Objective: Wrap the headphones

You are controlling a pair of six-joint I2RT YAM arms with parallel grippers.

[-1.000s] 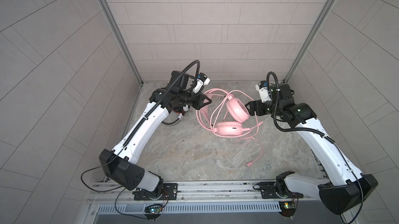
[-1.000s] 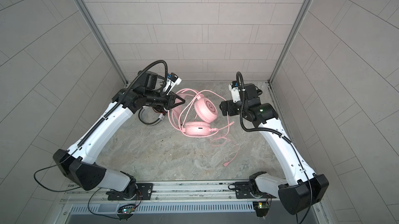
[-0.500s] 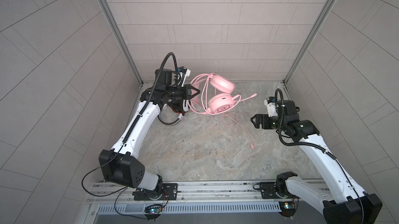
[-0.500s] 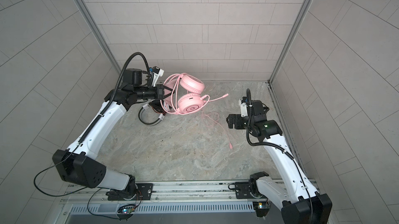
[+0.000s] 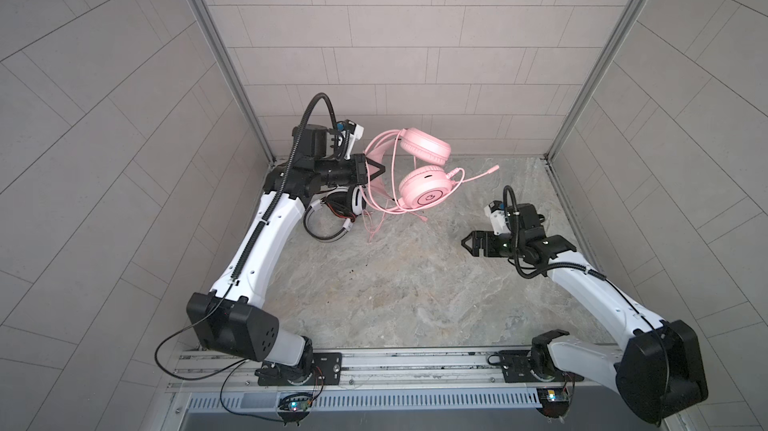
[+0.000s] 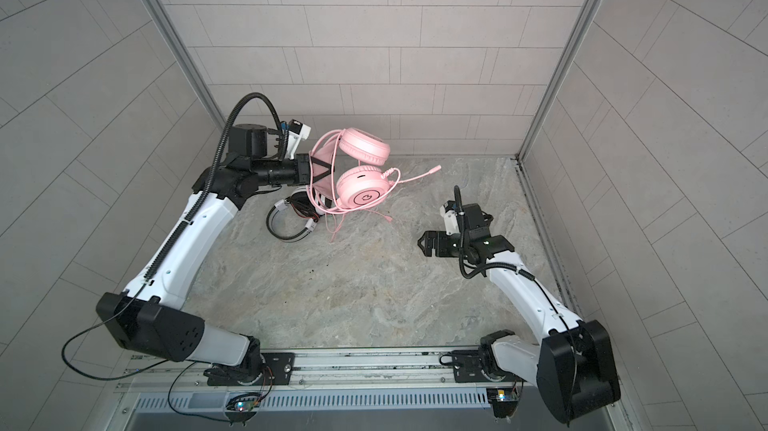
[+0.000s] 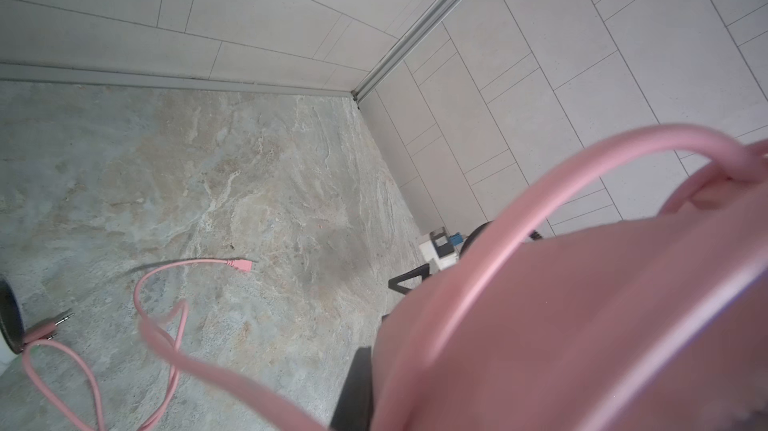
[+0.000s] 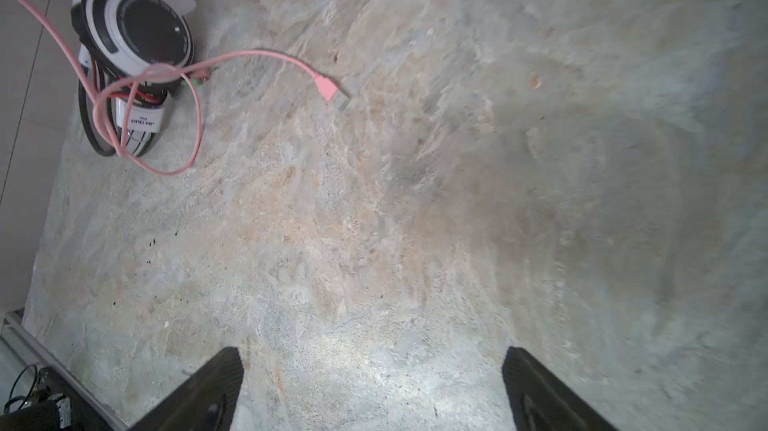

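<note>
I should keep moving my right gripper toward the pink cord and close it behind the cord's plug, as the pink cord's loose end (image 6: 389,217) is clear of the white and black headphones.
In both top views the pink headphones (image 5: 426,192) (image 6: 365,195) hang in the air at the back left, with my left gripper (image 5: 374,169) (image 6: 322,169) shut on their headband. The headband (image 7: 582,325) fills the lower right of the left wrist view. Their thin pink cord (image 5: 376,221) (image 8: 199,109) trails to the floor, plug (image 8: 326,88) lying loose. The white and black headphones (image 5: 345,204) (image 6: 297,208) (image 8: 133,34) lie on the floor below my left gripper, with the pink cord hanging down beside them. My right gripper (image 5: 467,242) (image 6: 422,242) (image 8: 370,362) hovers at the right, open and holding nothing.
Tiled walls close in the left, back and right, with metal posts (image 5: 224,55) in the back corners. A metal rail (image 5: 374,366) carrying both arm bases runs along the front edge. The stone floor (image 5: 395,283) lies bare between the two arms.
My left gripper has lifted the pink headphones off the floor and carried them back and left. My right gripper has drawn away from them, nearer the front.
</note>
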